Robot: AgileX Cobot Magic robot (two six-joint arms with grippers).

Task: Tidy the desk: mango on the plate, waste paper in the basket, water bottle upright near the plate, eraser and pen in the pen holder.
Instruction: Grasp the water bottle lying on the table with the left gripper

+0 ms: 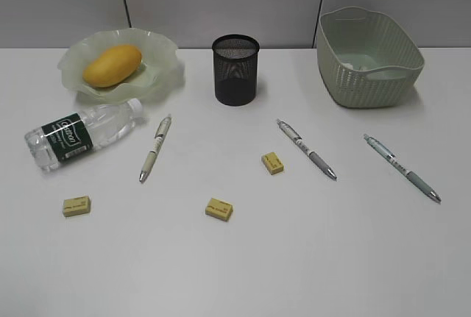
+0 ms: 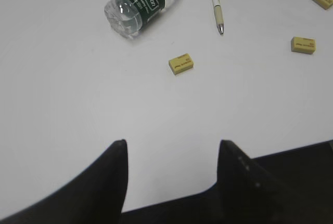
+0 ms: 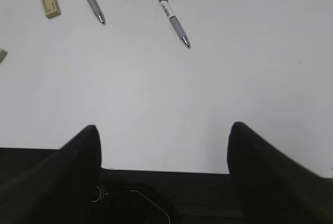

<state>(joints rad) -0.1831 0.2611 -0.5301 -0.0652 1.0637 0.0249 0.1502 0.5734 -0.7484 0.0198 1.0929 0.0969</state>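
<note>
The clear water bottle's white cap (image 1: 135, 107) is in place, so I expect the bottle's water to stay inside and settle below the bottle's neck when I turn the bottle upright.
The mango (image 1: 112, 65) lies on the ruffled green plate (image 1: 163, 52) at the back left. The water bottle (image 1: 81, 133) lies on its side in front of the plate; it also shows in the left wrist view (image 2: 140, 3). The black mesh pen holder (image 1: 235, 69) stands at the back middle. Three pens (image 1: 155, 148) (image 1: 306, 148) (image 1: 402, 167) and three yellow erasers (image 1: 76, 206) (image 1: 219, 209) (image 1: 273, 162) lie on the desk (image 1: 294, 258). The basket (image 1: 368, 56) stands back right; something white shows inside it. My left gripper (image 2: 171, 146) and right gripper (image 3: 162, 130) are open and empty, near the front edge.
Grey wall panels run behind the desk. In the right wrist view two pens (image 3: 91, 0) (image 3: 169, 11) and an eraser (image 3: 50, 6) lie ahead of the jaws. The left wrist view shows an eraser (image 2: 181, 64) and a pen (image 2: 215, 3) ahead.
</note>
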